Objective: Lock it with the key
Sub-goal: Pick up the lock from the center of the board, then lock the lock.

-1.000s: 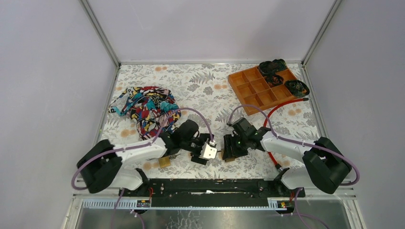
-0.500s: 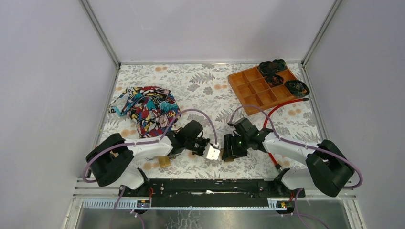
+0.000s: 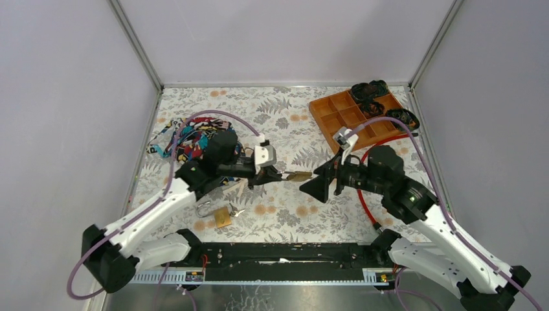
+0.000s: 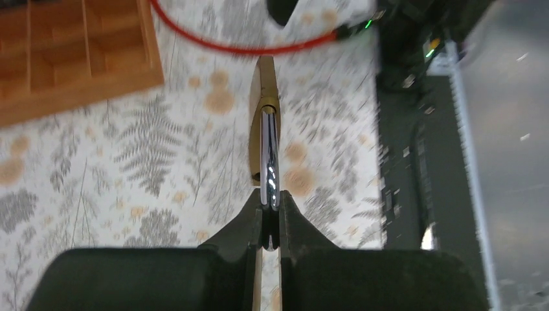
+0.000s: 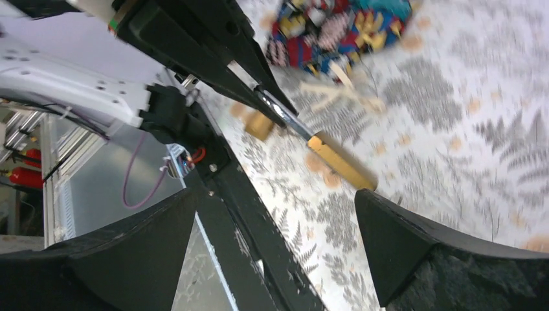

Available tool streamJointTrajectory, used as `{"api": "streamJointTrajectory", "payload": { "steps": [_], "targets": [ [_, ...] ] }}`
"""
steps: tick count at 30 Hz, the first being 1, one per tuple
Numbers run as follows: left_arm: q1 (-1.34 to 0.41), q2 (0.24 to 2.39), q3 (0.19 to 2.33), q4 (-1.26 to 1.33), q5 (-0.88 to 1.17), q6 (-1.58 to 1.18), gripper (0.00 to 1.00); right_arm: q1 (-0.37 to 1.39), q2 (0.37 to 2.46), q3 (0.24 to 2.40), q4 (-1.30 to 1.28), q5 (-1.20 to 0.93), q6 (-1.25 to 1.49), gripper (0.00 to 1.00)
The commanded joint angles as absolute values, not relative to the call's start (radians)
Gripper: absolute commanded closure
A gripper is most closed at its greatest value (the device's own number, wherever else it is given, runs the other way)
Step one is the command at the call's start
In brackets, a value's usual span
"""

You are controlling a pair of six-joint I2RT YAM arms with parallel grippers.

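The padlock slants down from my left gripper. My right gripper should hold the padlock's body (image 5: 343, 163) while my left gripper takes hold of the padlock's shackle (image 4: 268, 149) again, straight on.
My left gripper (image 3: 280, 175) is raised over the middle of the table and shut on the chrome shackle (image 4: 270, 155) of a brass padlock (image 3: 298, 175). The padlock sticks out edge-on beyond the fingertips (image 4: 256, 207). My right gripper (image 3: 314, 179) faces it from the right, wide open, with nothing between its fingers. In the right wrist view the padlock (image 5: 340, 162) hangs just ahead of the open gripper (image 5: 277, 193). A second brass padlock (image 3: 222, 217) lies on the table near the front left. Small keys (image 3: 237, 211) appear to lie beside it.
A colourful cloth (image 3: 197, 142) is bunched at the left. An orange compartment tray (image 3: 353, 120) sits at the back right with black items (image 3: 372, 91) in its far cells. A red cable (image 3: 375, 152) runs down the right side.
The left gripper shut on the padlock's shackle and took it over from the right gripper. The right gripper opened wide, let go and rose with its arm.
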State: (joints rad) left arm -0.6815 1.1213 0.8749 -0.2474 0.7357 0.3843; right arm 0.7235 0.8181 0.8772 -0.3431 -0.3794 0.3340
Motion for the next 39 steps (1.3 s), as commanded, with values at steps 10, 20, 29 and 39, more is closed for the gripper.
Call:
{"api": "streamJointTrajectory", "payload": {
  "steps": [10, 20, 29, 39],
  "targets": [
    [-0.662, 0.947, 1.044, 0.089, 0.958, -0.159, 1.0, 0.707, 0.678, 0.823, 0.04, -0.565, 0.167, 0.0],
    [-0.66, 0.947, 1.042, 0.158, 0.983, -0.192, 1.0, 0.708, 0.75, 0.854, 0.14, -0.642, 0.255, 0.5],
    [-0.661, 0.948, 1.03, 0.185, 0.989, -0.218, 1.0, 0.707, 0.727, 0.853, 0.192, -0.661, 0.321, 0.4],
    [-0.661, 0.96, 1.025, 0.211, 0.989, -0.283, 1.0, 0.706, 0.741, 0.888, 0.187, -0.657, 0.332, 1.0]
  ]
}}
